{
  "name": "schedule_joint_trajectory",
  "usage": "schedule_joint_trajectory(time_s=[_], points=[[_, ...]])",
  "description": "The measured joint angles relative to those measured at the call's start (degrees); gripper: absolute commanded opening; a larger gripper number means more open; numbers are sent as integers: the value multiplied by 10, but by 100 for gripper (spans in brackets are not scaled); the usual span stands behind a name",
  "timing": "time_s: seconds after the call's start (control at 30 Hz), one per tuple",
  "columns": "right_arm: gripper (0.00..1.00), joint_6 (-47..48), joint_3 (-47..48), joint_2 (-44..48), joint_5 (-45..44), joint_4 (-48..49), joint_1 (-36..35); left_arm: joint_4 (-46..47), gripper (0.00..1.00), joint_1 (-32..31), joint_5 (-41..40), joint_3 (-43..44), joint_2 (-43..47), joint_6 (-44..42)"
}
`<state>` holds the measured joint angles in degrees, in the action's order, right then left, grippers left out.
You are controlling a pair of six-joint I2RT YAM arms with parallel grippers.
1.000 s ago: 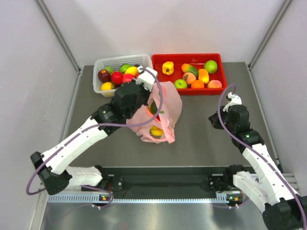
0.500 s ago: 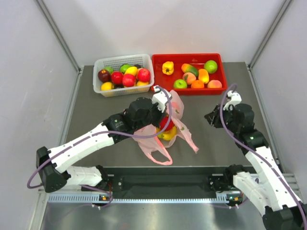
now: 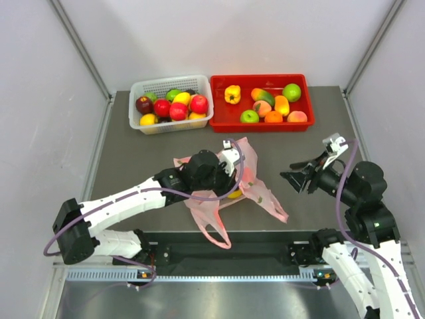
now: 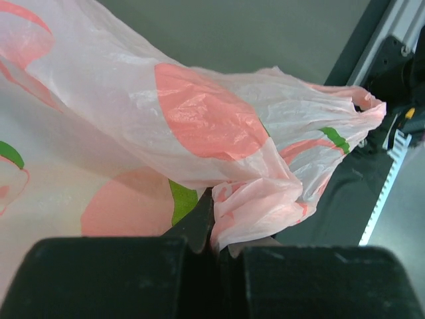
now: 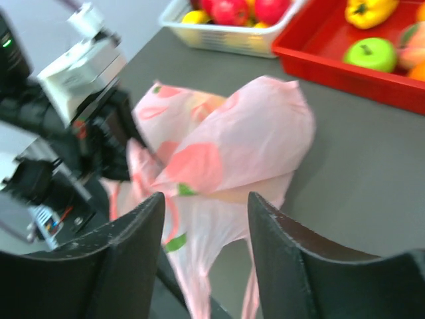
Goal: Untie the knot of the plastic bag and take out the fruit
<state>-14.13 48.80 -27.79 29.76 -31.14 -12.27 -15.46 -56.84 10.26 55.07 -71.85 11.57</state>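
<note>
My left gripper should pull the film's fold back and hold the bag's opening (image 3: pixel 231 201) open for my right gripper, since the bag's bunched film covers the yellow fruit (image 3: pixel 235 194).
The pink plastic bag (image 3: pixel 249 174) lies crumpled at mid-table, and its two loop handles (image 3: pixel 211 226) trail apart toward the near edge. No knot shows. My left gripper (image 3: pixel 228 173) sits over the bag's left part, shut on a bunched fold of the plastic bag (image 4: pixel 255 203); the closed jaws (image 4: pixel 219 232) pinch the film. A bit of yellow fruit (image 3: pixel 233 194) peeks out under the bag beside that gripper. My right gripper (image 3: pixel 299 177) hovers right of the bag, open and holding nothing. In the right wrist view the bag (image 5: pixel 232 139) lies beyond the open right gripper (image 5: pixel 206 197).
A white basket (image 3: pixel 138 121) of fruit stands at the back left, with a red tray (image 3: pixel 262 125) of fruit beside it on the right. The white basket (image 5: pixel 226 41) and the red tray (image 5: pixel 332 63) also show in the right wrist view. The left arm (image 3: pixel 126 199) crosses the near left.
My left gripper has carried the bag from beside the basket toward the near middle and lowered it. My right gripper has opened and swung nearer, pointing at the bag.
</note>
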Motion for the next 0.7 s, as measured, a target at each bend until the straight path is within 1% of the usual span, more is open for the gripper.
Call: schedule_joint_trajectory(time_s=[0.07, 0.2, 0.3, 0.5, 0.57, 0.67, 0.7], points=[[53, 3, 0, 6, 33, -8, -4, 16, 0, 0, -12, 0, 0, 8], [62, 9, 0, 9, 79, -17, -14, 52, 0, 0, -37, 1, 0, 21], [64, 12, -4, 5, 94, -20, -27, 66, 0, 0, -47, 16, -11, 28], [60, 15, -16, -24, 87, -33, -58, 90, 0, 1, -56, 111, -98, 38], [56, 16, -19, -34, 79, -35, -71, 91, 0, 1, -54, 148, -135, 40], [53, 16, -19, -44, 61, -39, -92, 90, 0, 1, -49, 195, -184, 46], [50, 16, -19, -47, 53, -39, -99, 90, 0, 1, -48, 205, -197, 49]])
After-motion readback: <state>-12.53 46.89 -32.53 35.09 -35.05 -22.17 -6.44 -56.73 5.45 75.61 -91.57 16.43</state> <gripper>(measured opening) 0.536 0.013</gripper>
